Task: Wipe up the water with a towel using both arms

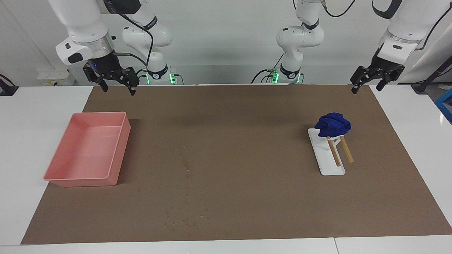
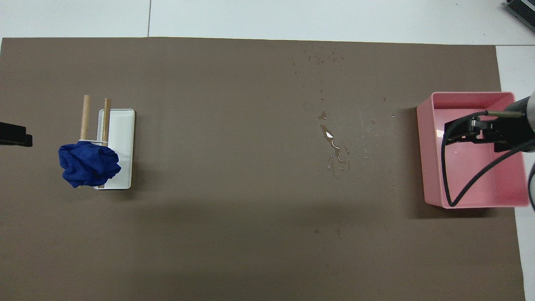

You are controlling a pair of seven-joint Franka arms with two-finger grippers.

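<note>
The towel's bunched edge (image 2: 68,158) sticks out past the wooden dowel toward my open left gripper. I go on to that edge (image 1: 346,125) until my fingers are on both sides of it.
The towel (image 1: 332,124) (image 2: 88,164) is a bunched deep-blue cloth resting on one end of a white rack (image 1: 326,160) with two wooden dowels, toward the left arm's end of the mat. The water (image 1: 186,171) (image 2: 333,140) is a scatter of droplets in the mat's middle, running out to the edge farthest from the robots. My left gripper (image 1: 367,88) (image 2: 16,134) hangs open and empty high over the mat's corner by the robots. My right gripper (image 1: 119,90) (image 2: 476,130) hangs open and empty, high at the pink tray's end. Neither touches anything.
An empty pink tray (image 1: 122,148) (image 2: 422,154) sits on the brown mat (image 1: 247,116) toward the right arm's end. White tabletop borders the mat. More fine droplets (image 1: 180,223) lie near the mat's edge farthest from the robots.
</note>
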